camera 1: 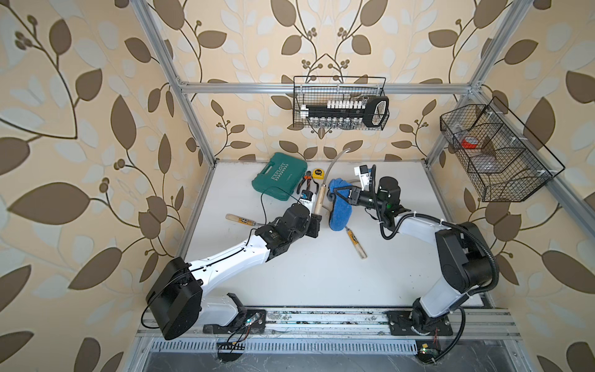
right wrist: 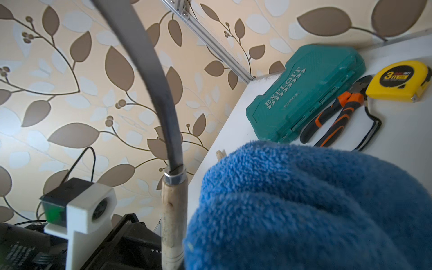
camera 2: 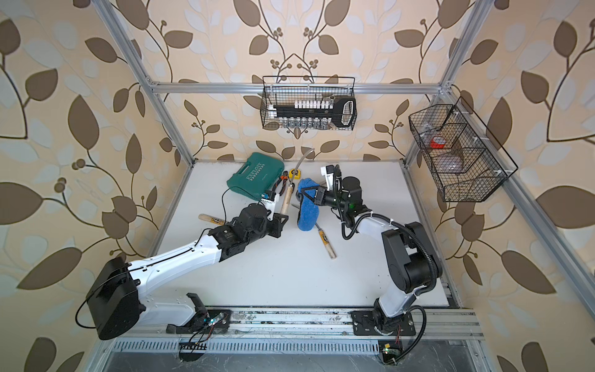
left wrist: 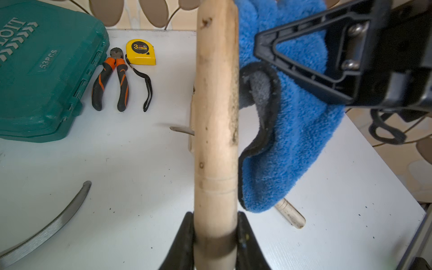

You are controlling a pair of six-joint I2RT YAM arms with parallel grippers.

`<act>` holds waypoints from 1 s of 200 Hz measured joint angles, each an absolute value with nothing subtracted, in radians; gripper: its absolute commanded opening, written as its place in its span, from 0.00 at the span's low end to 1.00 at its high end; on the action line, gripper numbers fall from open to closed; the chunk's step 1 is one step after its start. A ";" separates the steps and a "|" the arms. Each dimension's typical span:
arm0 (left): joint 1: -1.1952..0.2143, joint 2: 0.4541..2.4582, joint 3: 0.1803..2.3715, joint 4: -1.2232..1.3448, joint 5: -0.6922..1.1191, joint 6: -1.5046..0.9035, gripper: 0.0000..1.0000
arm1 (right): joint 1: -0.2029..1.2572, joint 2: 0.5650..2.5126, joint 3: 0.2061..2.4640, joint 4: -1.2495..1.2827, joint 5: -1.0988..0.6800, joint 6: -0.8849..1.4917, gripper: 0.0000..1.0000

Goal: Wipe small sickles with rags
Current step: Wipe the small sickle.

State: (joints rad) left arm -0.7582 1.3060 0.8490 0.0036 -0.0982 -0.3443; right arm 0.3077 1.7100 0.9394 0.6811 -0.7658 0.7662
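Observation:
The blue rag hangs low next to the held sickle's wooden handle (camera 1: pixel 319 199), so the robot's right gripper needs to bring the rag up along the grey blade (camera 1: pixel 331 165) to the blade's tip.
My left gripper (left wrist: pixel 215 236) is shut on the pale wooden handle (left wrist: pixel 216 117) of a small sickle (camera 1: pixel 319 199). The sickle stands raised, and its curved grey blade (right wrist: pixel 154 70) arcs toward the back wall. My right gripper (camera 1: pixel 335 195) is shut on the blue fluffy rag (camera 1: pixel 339 215), which hangs right beside that handle; the rag (right wrist: pixel 304 210) hides its jaws in the right wrist view. A second sickle (camera 1: pixel 355 241) lies partly under the rag. A third sickle (camera 1: pixel 240 219) lies left of my left arm, its toothed blade (left wrist: pixel 46 229) on the table. Behind the held handle, another blade tip (left wrist: pixel 181 130) shows.
A teal tool case (camera 1: pixel 279 175), orange-and-black pliers (camera 1: pixel 306 183) and a yellow tape measure (camera 1: pixel 318 174) sit at the back of the white table (camera 1: pixel 322 277). Wire baskets hang on the back wall (camera 1: pixel 339 103) and the right wall (camera 1: pixel 495 151).

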 measured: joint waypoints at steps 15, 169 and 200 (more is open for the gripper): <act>-0.758 1.306 0.849 0.004 -0.087 -0.344 0.00 | 0.333 1.755 0.997 0.682 -0.773 0.767 0.00; -0.753 1.317 0.857 0.012 -0.083 -0.339 0.00 | 0.255 1.760 1.261 0.691 -0.833 0.913 0.00; -0.753 1.317 0.858 0.015 -0.078 -0.337 0.00 | 0.215 1.708 1.312 0.651 -0.835 0.916 0.00</act>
State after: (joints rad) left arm -0.7532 1.3174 0.8577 0.0151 -0.0776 -0.3374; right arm 0.2153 1.7084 1.3117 0.6514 -0.8352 0.9157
